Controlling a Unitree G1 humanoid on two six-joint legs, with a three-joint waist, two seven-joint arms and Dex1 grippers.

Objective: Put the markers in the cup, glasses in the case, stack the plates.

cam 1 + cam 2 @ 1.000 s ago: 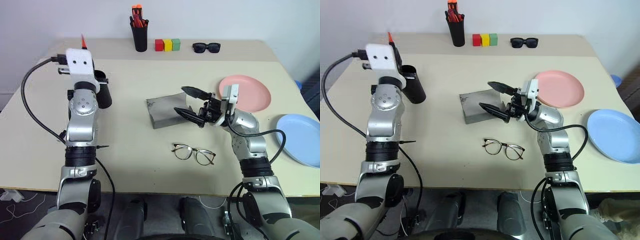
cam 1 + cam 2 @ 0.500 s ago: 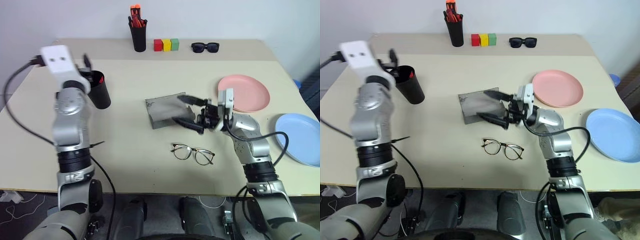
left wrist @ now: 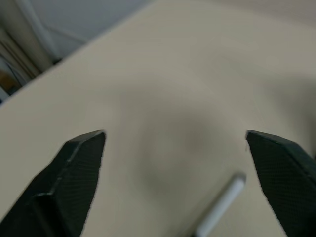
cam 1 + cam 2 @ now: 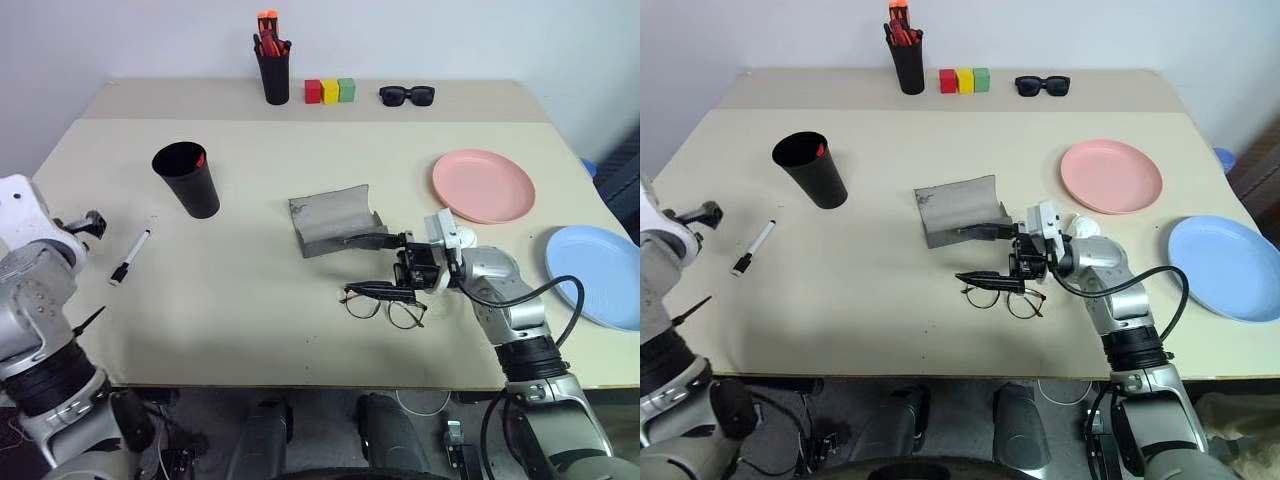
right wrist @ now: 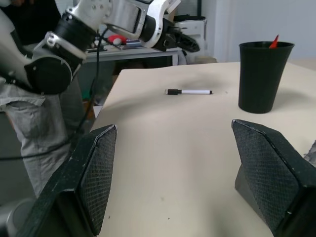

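The white marker (image 4: pixel 137 247) lies clear of the black cup, so I should keep moving my left gripper with open fingers to the marker's black cap (image 4: pixel 119 274) and close it there.
The black cup (image 4: pixel 187 180) stands upright at the left of the table, and the red marker's tip (image 4: pixel 201 158) shows inside its rim. The white marker (image 4: pixel 130 257) lies flat on the table in front of the cup and to its left. My left gripper (image 3: pixel 175 136) hangs open and empty near the table's left edge, just short of that marker (image 3: pixel 219 207). The grey case (image 4: pixel 335 222) lies open at mid table. The glasses (image 4: pixel 387 304) rest just in front of it. My right gripper (image 4: pixel 350 265) is open, its lower finger right over the glasses' frame. The pink plate (image 4: pixel 485 185) and blue plate (image 4: pixel 597 276) lie apart at the right.
Along the back edge stand a black pen holder (image 4: pixel 273 72) with orange-red pens, three coloured blocks (image 4: pixel 331 91) and black sunglasses (image 4: pixel 406 95). The blue plate reaches the table's right edge.
My left gripper let the red marker go into the cup, opened, and swung left and down to the table's edge. My right gripper sank from over the case to the glasses.
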